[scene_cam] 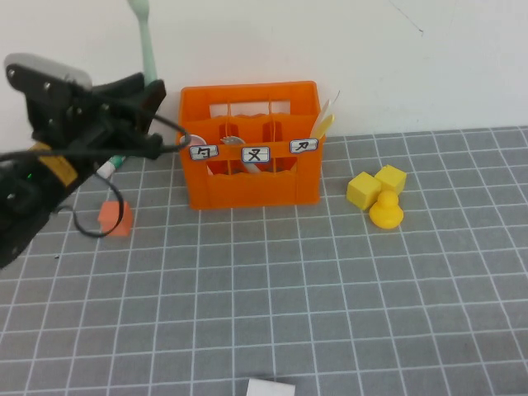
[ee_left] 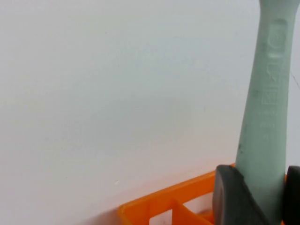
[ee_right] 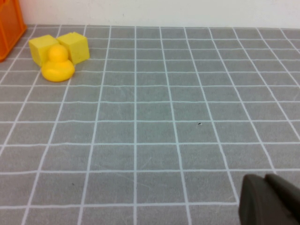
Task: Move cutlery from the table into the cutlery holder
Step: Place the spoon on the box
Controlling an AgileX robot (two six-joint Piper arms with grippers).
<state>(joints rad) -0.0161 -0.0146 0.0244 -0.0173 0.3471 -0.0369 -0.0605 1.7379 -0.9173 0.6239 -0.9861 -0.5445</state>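
The mint-green spoon [scene_cam: 147,43] is upright beside the holder's spoon-labelled compartment [scene_cam: 209,132], so my left gripper should keep moving it over until its lower end enters, then let go.
My left gripper [scene_cam: 145,92] hangs just left of the orange cutlery holder [scene_cam: 252,186], shut on a mint-green spoon [scene_cam: 146,40] whose handle sticks straight up. In the left wrist view the spoon [ee_left: 266,112] is clamped between the dark fingers [ee_left: 230,197], with the holder's rim [ee_left: 159,201] below. Pale sticks [scene_cam: 324,122] lean out of the holder's right compartment. The right gripper [ee_right: 268,199] hovers low over the grey gridded table [ee_right: 154,122], fingers together and holding nothing; the high view does not show it. A silvery metal fork can be made out inside the holder.
A small orange cube [scene_cam: 115,219] lies on the table below the left arm. Two yellow blocks [scene_cam: 375,183] and a yellow duck [scene_cam: 385,210] sit right of the holder; the right wrist view also shows the duck [ee_right: 57,65]. A white object [scene_cam: 271,388] pokes in at the near edge.
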